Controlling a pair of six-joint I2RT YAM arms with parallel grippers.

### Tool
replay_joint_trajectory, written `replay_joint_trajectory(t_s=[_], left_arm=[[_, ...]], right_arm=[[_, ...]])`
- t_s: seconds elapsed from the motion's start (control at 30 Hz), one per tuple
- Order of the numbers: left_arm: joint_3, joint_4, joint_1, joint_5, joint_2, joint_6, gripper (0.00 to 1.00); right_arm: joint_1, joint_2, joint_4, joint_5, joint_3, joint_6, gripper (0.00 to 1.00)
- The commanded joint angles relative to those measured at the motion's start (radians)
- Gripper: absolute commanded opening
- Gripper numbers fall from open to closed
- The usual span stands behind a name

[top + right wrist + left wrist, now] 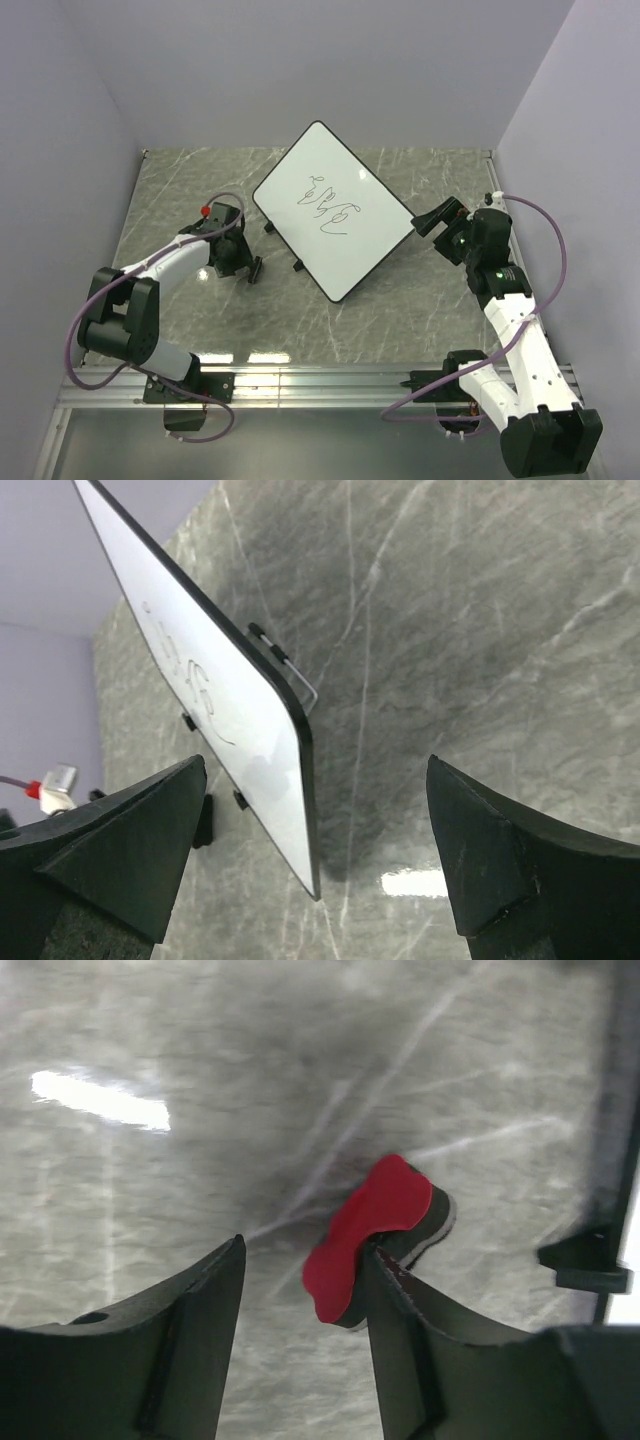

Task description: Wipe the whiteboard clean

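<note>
My left gripper has the eraser [392, 1198] slanting against one of its fingers. Next, I move and turn that gripper until its fingers are on both sides of the eraser's narrow middle [352, 1233].
The whiteboard [333, 210] stands tilted on the middle of the marble table with a black scribble [330, 205] on it. My left gripper [250, 268] is low at the board's left, jaws open. In the left wrist view a small red-and-black eraser [375, 1225] lies on the table, touching the tip of my right finger [420, 1330]; the left gripper [302, 1245] is not closed on it. My right gripper [430, 221] is open at the board's right corner. In the right wrist view the right gripper [312, 770] has the board's lower corner [270, 780] between its spread fingers, untouched.
The board's black feet [585, 1260] and wire stand [295, 670] rest on the table. A metal rail [320, 380] runs along the near edge. Purple walls close the back and both sides. A red cap [207, 211] sits on the left wrist.
</note>
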State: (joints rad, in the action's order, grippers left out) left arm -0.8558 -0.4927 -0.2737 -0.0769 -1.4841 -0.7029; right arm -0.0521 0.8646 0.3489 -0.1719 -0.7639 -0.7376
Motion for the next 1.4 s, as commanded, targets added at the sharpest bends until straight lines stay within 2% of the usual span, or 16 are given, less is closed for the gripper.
replay_joint_trajectory(t_s=[0.0,0.3,0.47,0.53,0.6,0.67,0.87,1.13,1.17,1.37], left_arm=[[-0.058,0.006,-0.048,-0.001,-0.024,-0.029,0.54],[-0.140,-0.049,-0.079,-0.017,0.057,-0.049,0.53],[-0.109,-0.023,-0.081,-0.012,0.050,-0.012,0.52],[-0.075,0.022,-0.079,0.046,0.035,0.020,0.51],[-0.039,0.083,-0.084,0.083,0.025,0.063,0.55],[-0.025,0.101,-0.087,0.092,0.009,0.095,0.65],[-0.011,0.135,-0.088,0.108,-0.025,0.129,0.76],[-0.014,0.152,-0.119,0.098,-0.060,0.137,0.73],[-0.015,0.148,-0.128,0.092,-0.068,0.141,0.68],[-0.034,0.120,-0.137,0.022,-0.133,0.138,0.62]], right_arm=[[-0.008,-0.019,0.013,0.034,-0.026,0.044,0.97],[-0.008,-0.045,0.016,0.035,0.009,0.063,0.97],[-0.008,-0.055,0.028,0.022,0.006,0.066,0.97],[-0.008,-0.052,0.036,0.018,-0.003,0.070,0.97],[-0.008,-0.053,0.041,0.018,-0.005,0.075,0.97],[-0.008,-0.056,0.051,0.018,-0.005,0.079,0.97],[-0.009,-0.065,0.085,0.032,-0.015,0.099,0.97],[-0.008,-0.062,0.088,0.034,-0.003,0.104,0.97],[-0.008,-0.061,0.088,0.034,-0.003,0.104,0.97],[-0.006,-0.067,0.088,0.040,0.005,0.107,0.97]])
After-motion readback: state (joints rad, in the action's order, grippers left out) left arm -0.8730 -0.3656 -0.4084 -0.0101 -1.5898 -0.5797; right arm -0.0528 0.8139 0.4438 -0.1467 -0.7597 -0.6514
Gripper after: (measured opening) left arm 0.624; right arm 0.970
